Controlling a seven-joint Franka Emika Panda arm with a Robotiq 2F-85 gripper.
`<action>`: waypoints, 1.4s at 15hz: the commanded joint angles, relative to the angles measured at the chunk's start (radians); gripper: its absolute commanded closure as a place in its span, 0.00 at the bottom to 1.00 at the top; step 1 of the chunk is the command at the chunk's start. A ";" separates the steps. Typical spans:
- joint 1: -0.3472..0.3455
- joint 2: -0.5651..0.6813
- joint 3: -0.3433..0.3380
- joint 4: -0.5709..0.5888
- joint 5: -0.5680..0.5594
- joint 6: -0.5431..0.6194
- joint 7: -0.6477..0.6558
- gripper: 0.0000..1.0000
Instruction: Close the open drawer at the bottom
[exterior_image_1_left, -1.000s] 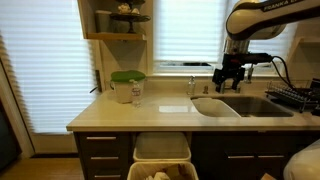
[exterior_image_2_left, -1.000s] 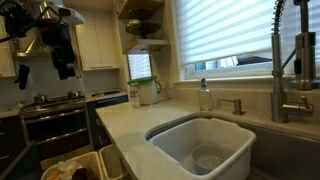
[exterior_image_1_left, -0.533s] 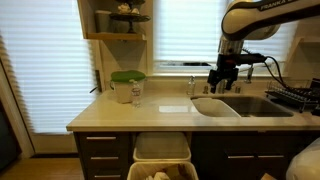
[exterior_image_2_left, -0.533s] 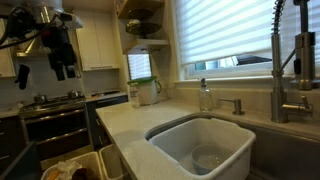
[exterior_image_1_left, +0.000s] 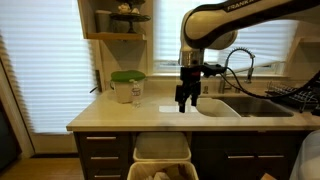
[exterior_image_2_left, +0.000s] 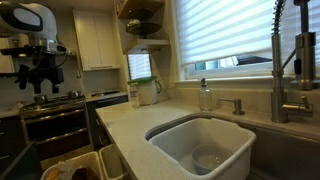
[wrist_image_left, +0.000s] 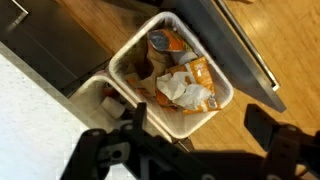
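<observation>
Clear floor shows beyond the drawer's dark front, so my gripper should keep going over the bins and close past the drawer's handle, ready to push.
The pull-out drawer stands open below the counter front, with two cream-white bins in it. It also shows in an exterior view at the bottom left. In the wrist view the near bin holds orange and white trash, and the second bin lies beside it. My gripper hangs in front of the counter, above the drawer. It is open and empty, and it also shows in an exterior view and in the wrist view.
A green-lidded container stands on the counter at the left. The sink with a faucet lies right of my gripper. A white basin sits in the sink. A stove is beyond the counter end. Wood floor lies below.
My arm has swung left, from in front of the sink to in front of the counter, above the open drawer. The drawer has not moved.
</observation>
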 joint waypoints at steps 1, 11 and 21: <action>0.069 0.102 0.085 0.071 -0.001 -0.066 -0.023 0.00; 0.140 0.167 0.173 0.116 -0.010 -0.061 -0.063 0.00; 0.210 0.328 0.217 0.059 0.083 0.100 -0.188 0.42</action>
